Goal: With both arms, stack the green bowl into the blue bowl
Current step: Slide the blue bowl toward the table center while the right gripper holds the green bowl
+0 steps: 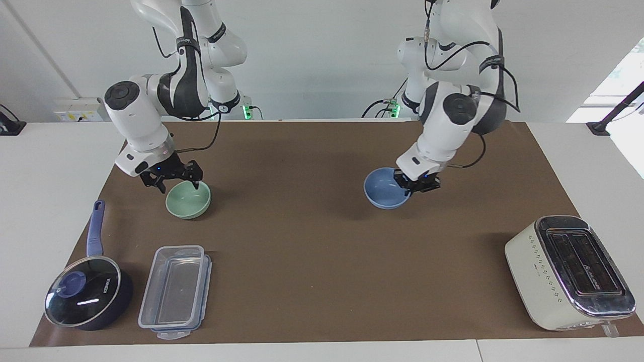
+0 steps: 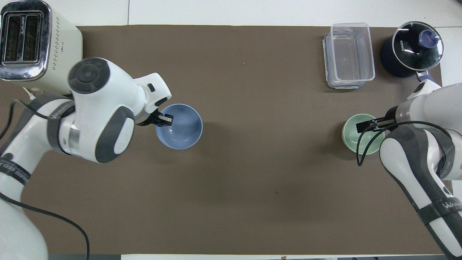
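Observation:
The green bowl [image 2: 352, 134] looks about as wide as the blue bowl [image 2: 182, 130], so the green bowl will cover the blue bowl from view from above when I stack it.
The blue bowl [image 1: 383, 193] [image 2: 182, 128] hangs from my left gripper [image 1: 416, 185] [image 2: 166, 119], which is shut on its rim at the side toward the left arm's end. The bowl seems a little above the brown mat, near the table's middle. The green bowl [image 1: 188, 199] [image 2: 352, 135] sits on the mat toward the right arm's end. My right gripper [image 1: 178, 183] [image 2: 368, 125] is open and low at the green bowl's rim toward the right arm's end, with one finger over the bowl's inside and one outside it.
A cream toaster [image 1: 568, 271] [image 2: 36, 47] stands at the left arm's end, farther from the robots. A clear lidded container [image 1: 176, 291] [image 2: 348, 54] and a dark blue saucepan with a glass lid [image 1: 85, 296] [image 2: 411, 48] stand farther from the robots than the green bowl.

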Available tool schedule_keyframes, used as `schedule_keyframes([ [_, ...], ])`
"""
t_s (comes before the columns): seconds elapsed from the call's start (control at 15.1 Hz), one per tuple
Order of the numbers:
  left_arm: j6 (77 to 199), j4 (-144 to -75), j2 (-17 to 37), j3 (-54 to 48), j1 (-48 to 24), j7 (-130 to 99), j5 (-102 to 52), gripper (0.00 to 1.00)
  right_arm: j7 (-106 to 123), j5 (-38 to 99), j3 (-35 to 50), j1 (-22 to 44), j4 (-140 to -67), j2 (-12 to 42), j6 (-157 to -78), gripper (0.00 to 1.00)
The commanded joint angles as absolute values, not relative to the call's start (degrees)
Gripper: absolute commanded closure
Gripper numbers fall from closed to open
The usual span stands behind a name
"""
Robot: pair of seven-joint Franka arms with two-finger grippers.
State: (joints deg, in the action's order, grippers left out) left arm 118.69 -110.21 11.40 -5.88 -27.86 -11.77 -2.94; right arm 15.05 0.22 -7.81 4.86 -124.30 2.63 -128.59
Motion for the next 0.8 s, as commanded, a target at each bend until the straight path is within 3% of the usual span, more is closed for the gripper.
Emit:
schedule_keyframes([
  [0.0,123.65,-115.04,10.46,-4.83,-31.19,-13.96,-4.56,1.00,18.97,-0.09,-7.56,4.05,-125.15,2.55,-130.17,0.00],
  [0.73,129.37,-117.24,11.95,-4.83,-33.22,-15.38,-5.62,1.00,25.66,2.02,-7.56,-0.62,-126.99,6.42,-135.25,0.01],
])
